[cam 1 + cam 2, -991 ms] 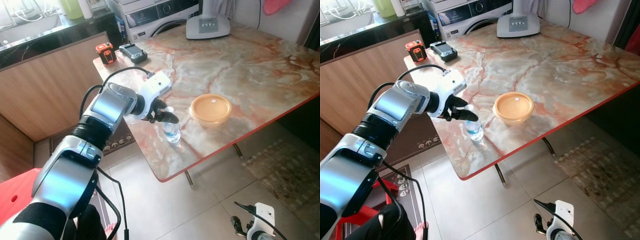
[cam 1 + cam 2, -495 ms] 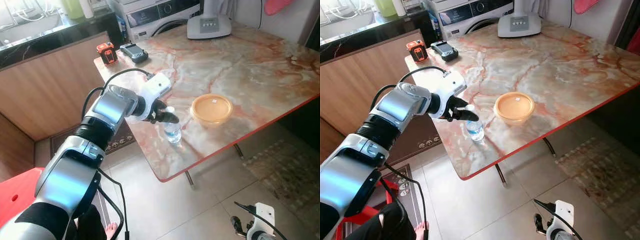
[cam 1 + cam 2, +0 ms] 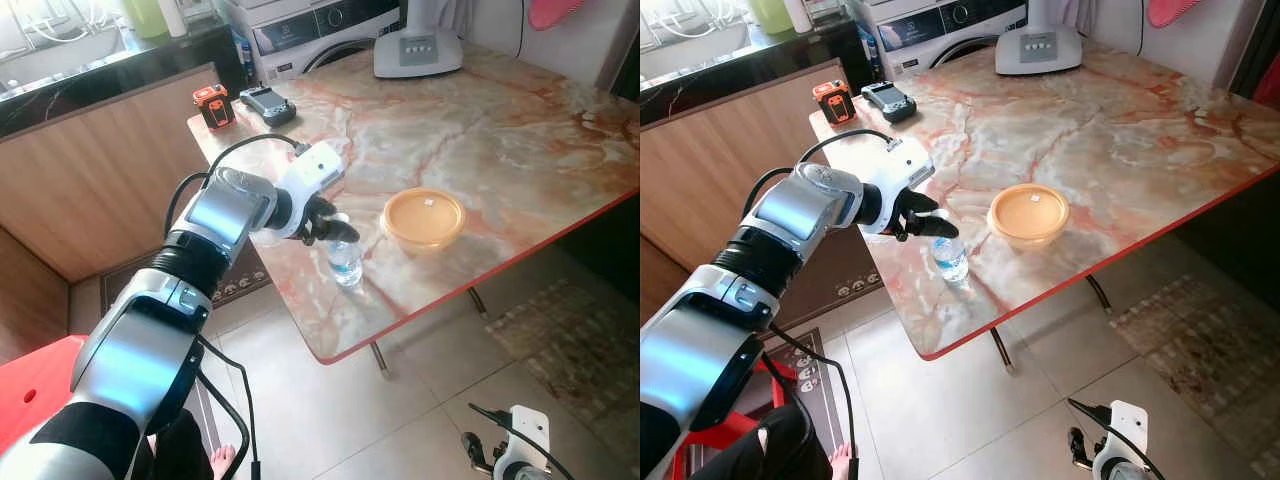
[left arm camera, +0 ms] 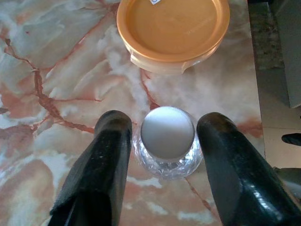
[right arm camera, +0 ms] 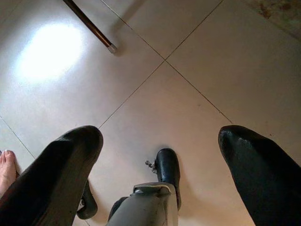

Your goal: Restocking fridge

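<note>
The black fingers flank only the bottle's top (image 4: 168, 133), so the bottle's body (image 3: 346, 267) will hang and swing slightly between them when I carry it.
A small clear water bottle (image 3: 344, 262) with a white cap stands upright near the front-left edge of the marble table (image 3: 500, 120). My left gripper (image 3: 335, 232) reaches over it from the left, closing around its cap. In the left wrist view its two black fingers (image 4: 110, 155) flank the bottle (image 4: 167, 141) at the shoulder, one on each side. An orange lidded container (image 3: 422, 217) sits just beyond the bottle. My right gripper (image 3: 480, 452) hangs low over the tiled floor, open and holding nothing.
At the table's far left corner lie a red-and-black device (image 3: 210, 105) and a black one (image 3: 266, 104). A white appliance (image 3: 417, 52) stands at the back. A wooden counter (image 3: 90, 170) is on the left, a rug (image 3: 570, 340) on the right. Bare toes (image 5: 5, 165) show on the floor.
The left gripper has shifted very slightly at the bottle's top. The bottle and the container have stayed where they were, and the right arm has not moved.
</note>
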Robot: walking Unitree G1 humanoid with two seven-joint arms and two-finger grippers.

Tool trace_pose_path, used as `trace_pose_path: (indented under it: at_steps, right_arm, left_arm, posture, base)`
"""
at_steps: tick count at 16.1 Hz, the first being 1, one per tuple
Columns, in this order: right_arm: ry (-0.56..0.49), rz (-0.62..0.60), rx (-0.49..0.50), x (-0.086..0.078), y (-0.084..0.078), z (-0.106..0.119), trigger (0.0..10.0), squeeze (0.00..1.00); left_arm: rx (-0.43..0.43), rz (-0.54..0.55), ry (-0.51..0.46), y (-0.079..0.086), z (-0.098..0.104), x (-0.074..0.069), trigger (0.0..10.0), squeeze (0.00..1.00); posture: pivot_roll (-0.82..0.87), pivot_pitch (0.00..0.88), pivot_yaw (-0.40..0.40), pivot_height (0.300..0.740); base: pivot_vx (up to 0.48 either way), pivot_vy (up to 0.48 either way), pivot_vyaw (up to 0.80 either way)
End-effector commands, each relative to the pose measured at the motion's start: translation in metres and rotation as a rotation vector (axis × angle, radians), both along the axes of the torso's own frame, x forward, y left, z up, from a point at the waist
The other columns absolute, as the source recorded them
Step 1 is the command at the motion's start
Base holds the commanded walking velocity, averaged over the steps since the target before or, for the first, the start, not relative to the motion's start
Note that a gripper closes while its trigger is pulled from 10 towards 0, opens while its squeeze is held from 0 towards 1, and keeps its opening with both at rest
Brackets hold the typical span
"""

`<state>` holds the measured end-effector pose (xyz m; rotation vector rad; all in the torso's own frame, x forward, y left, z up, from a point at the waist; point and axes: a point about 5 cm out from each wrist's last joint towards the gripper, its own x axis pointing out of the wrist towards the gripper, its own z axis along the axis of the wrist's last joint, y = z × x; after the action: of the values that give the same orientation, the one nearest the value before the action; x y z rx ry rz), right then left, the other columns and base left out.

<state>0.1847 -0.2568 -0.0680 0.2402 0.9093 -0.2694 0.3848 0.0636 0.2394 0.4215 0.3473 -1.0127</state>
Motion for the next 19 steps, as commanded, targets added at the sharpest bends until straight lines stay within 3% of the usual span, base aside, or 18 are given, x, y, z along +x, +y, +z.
trace_pose_path:
  at_steps: [1,14,17,19]
  right_arm:
    - [0.007,-0.011,0.021,-0.003,0.004,-0.003,10.0,0.00]
    - [0.006,-0.013,0.027,-0.002,0.005,-0.003,10.0,0.00]
    - [0.005,-0.018,0.026,-0.002,0.004,-0.002,10.0,0.00]
    - [0.004,-0.020,0.026,-0.001,0.005,-0.002,10.0,0.00]
  left_arm:
    - [0.004,0.018,-0.017,0.004,0.004,0.003,0.0,0.00]
    - [0.009,0.083,-0.008,0.010,0.001,0.007,0.0,0.00]
    - [-0.035,0.180,-0.086,0.024,0.023,0.015,0.0,0.00]
    - [-0.048,0.297,-0.173,0.046,0.044,0.022,0.0,0.00]
  posture:
    - [-0.06,0.049,0.166,0.740]
    - [-0.06,0.059,0.165,0.740]
    - [-0.06,0.064,0.167,0.740]
    - [-0.06,0.066,0.167,0.740]
  base:
    - [0.000,0.000,0.00]
    - [0.000,0.000,0.00]
    - [0.000,0.000,0.00]
    - [0.000,0.000,0.00]
